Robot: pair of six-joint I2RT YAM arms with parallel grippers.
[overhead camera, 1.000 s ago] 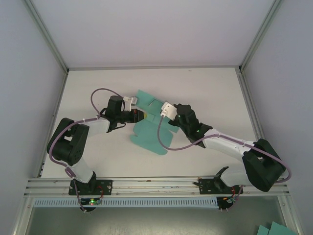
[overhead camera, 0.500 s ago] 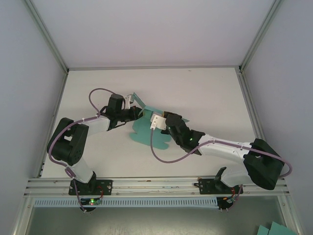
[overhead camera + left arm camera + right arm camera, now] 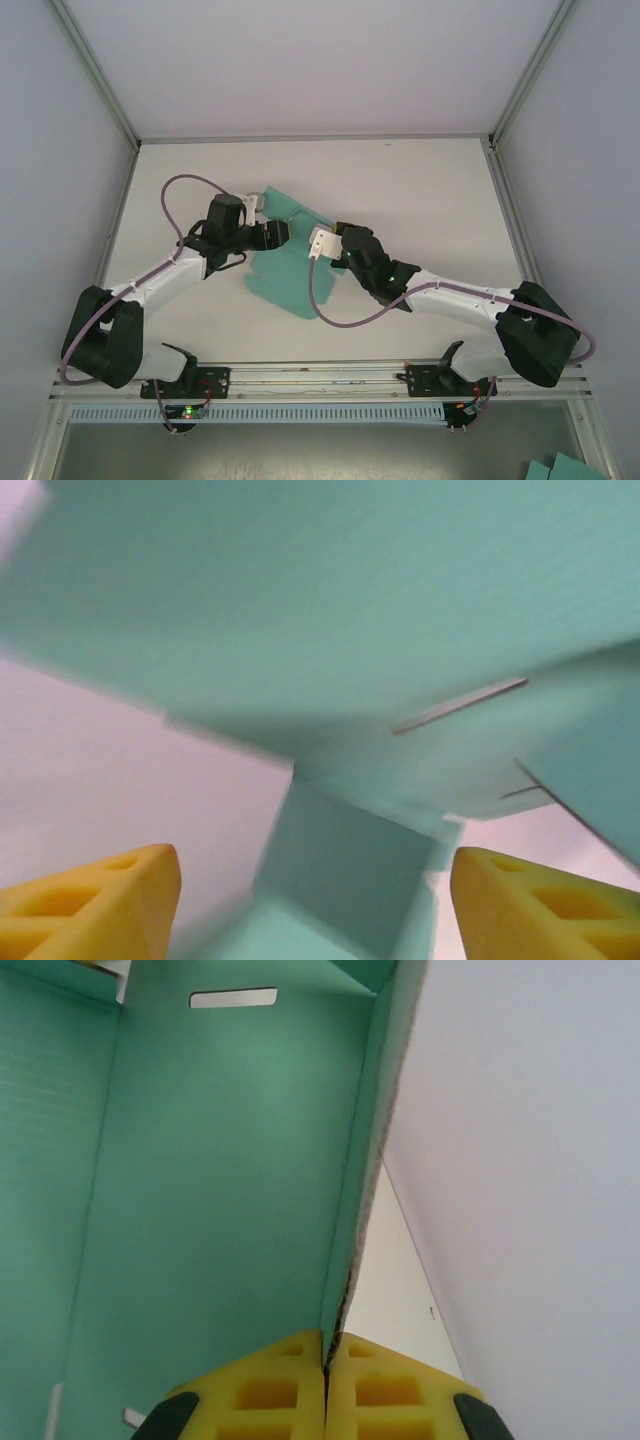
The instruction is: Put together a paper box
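Note:
The paper box's upright panel (image 3: 303, 213) slants away past my left gripper. I should move my left gripper outward and straighten the box before I fold its end flap (image 3: 274, 202).
The paper box (image 3: 283, 278) is a half-folded sheet of teal card lying mid-table between both arms. My left gripper (image 3: 273, 235) is at the sheet's upper left edge, and its yellow fingers (image 3: 90, 900) stand wide apart with a folded teal flap (image 3: 345, 865) between them, touching neither. The card's underside (image 3: 350, 630) looms close above. My right gripper (image 3: 330, 254) is on the sheet's right side. Its yellow pads (image 3: 270, 1390) are pressed together on the edge of an upright panel (image 3: 220, 1180), which has a slot (image 3: 232, 998) near its far end.
White walls and metal frame posts (image 3: 110, 110) close in the table on three sides. A rail (image 3: 320, 375) runs along the near edge by the arm bases. Spare teal sheets (image 3: 556, 468) lie below the rail at the bottom right. Purple cables (image 3: 330, 315) loop off both wrists.
My left gripper has opened and let go of the card, and the left arm has swung out leftward. The right gripper, still shut, has dragged the card slightly left and nearer.

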